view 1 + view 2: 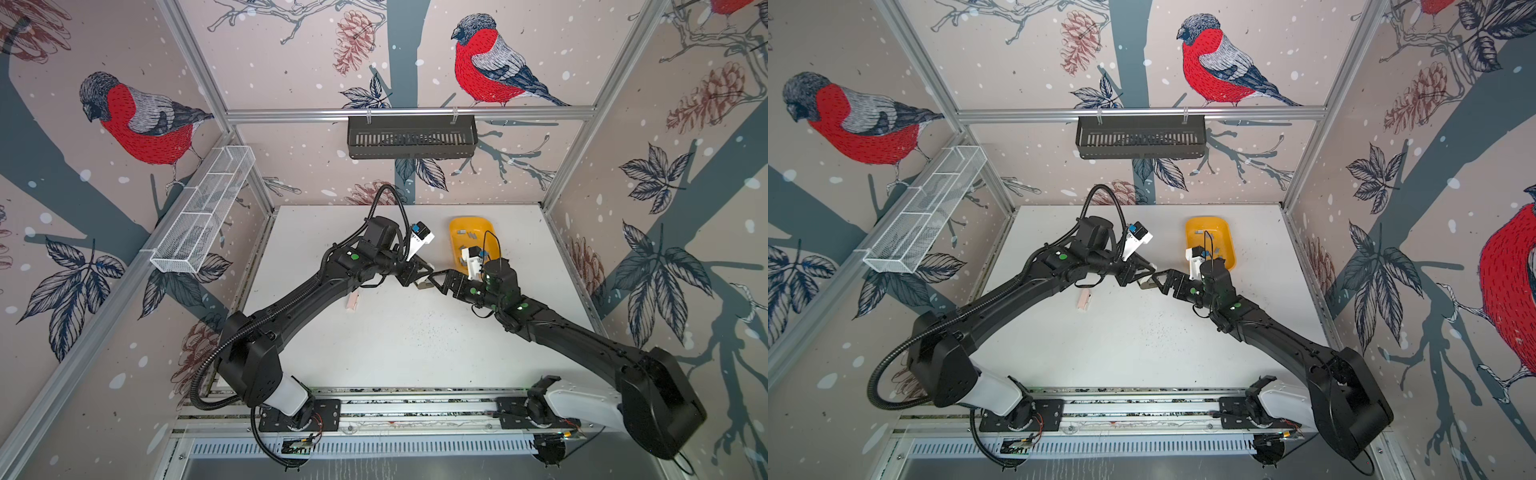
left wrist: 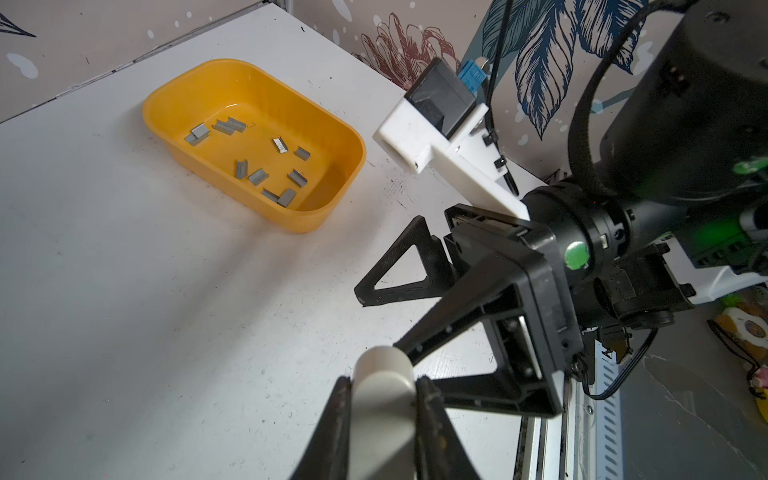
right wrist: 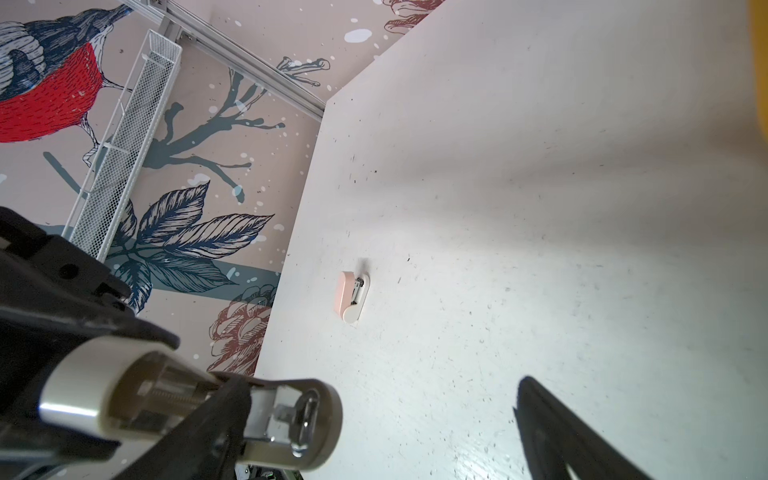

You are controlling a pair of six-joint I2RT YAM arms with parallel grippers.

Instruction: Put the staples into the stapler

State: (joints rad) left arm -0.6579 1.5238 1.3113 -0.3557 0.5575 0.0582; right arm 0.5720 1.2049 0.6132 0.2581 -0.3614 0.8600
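Note:
The stapler's open end (image 3: 294, 430) sits crosswise by my right gripper's fingers, so I should back that gripper off, turn it toward the stapler and close around its middle (image 3: 177, 392).
My left gripper (image 2: 384, 382) is shut on a cream mini stapler (image 2: 384, 399), held above the table's middle (image 1: 424, 284) (image 1: 1147, 284). In the right wrist view the stapler (image 3: 187, 399) is hinged open, with its metal inside and its base showing. My right gripper (image 3: 380, 395) is open at the stapler's free end. One of its fingers (image 3: 232, 399) lies against the stapler; the other is well clear. Both top views show the two grippers (image 1: 419, 272) (image 1: 436, 278) tip to tip. Several grey staples (image 2: 257, 176) lie in a yellow tray (image 2: 166, 91).
A second, pink mini stapler (image 1: 352, 300) (image 3: 351, 297) lies on the white table, left of the grippers. The yellow tray (image 1: 482, 222) (image 1: 1225, 226) stands at the back right, just behind my right wrist. A white wire basket (image 1: 208, 208) and a black basket (image 1: 411, 137) hang on the walls.

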